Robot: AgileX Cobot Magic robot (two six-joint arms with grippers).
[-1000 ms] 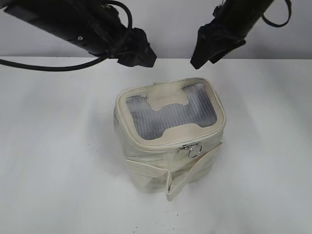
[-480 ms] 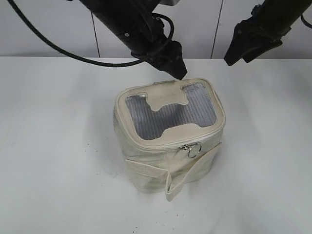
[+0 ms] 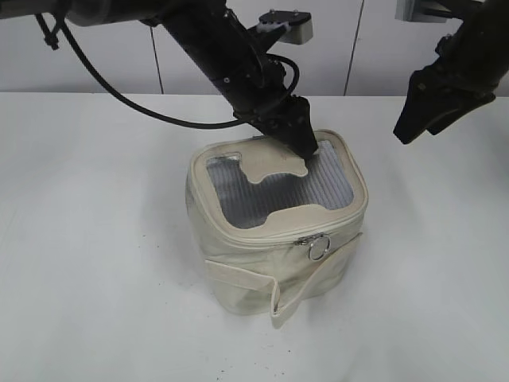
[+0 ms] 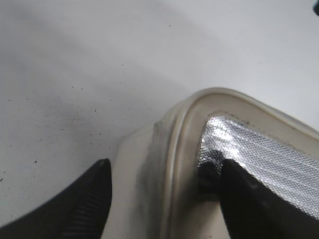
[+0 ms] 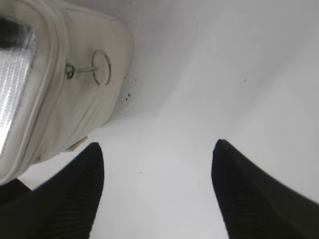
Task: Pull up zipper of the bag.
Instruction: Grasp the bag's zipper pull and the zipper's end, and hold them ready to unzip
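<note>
The lid's back rim [image 4: 172, 167] lies free between the open fingers of my left gripper. Next, my left gripper grips it before my right gripper reaches for the pull's ring [image 3: 320, 247].
The cream bag [image 3: 254, 267] stands upright on the table, its silvery ribbed lid panel [image 3: 270, 195] facing up. The zipper [image 3: 262, 239] runs round the lid rim, and its silver pull with a wire ring [image 3: 318, 248] hangs at the front right. My left gripper [image 3: 306, 148] is open at the lid's back rim. In the left wrist view [image 4: 167, 181] one finger is outside the rim [image 4: 182, 144] and the other rests on the silvery panel [image 4: 264, 149]. My right gripper [image 3: 409, 131] is open and empty in the air, right of the bag. The right wrist view shows the pull's ring [image 5: 101, 67].
The white table [image 3: 87, 278] surrounds the bag. A loose cream strap [image 3: 306, 290] hangs across the bag's front. A pale panelled wall [image 3: 358, 48] stands behind the table.
My left arm has come down and rightward from above the back of the bag onto the lid's back rim. My right arm has moved right and a little lower, away from the bag.
</note>
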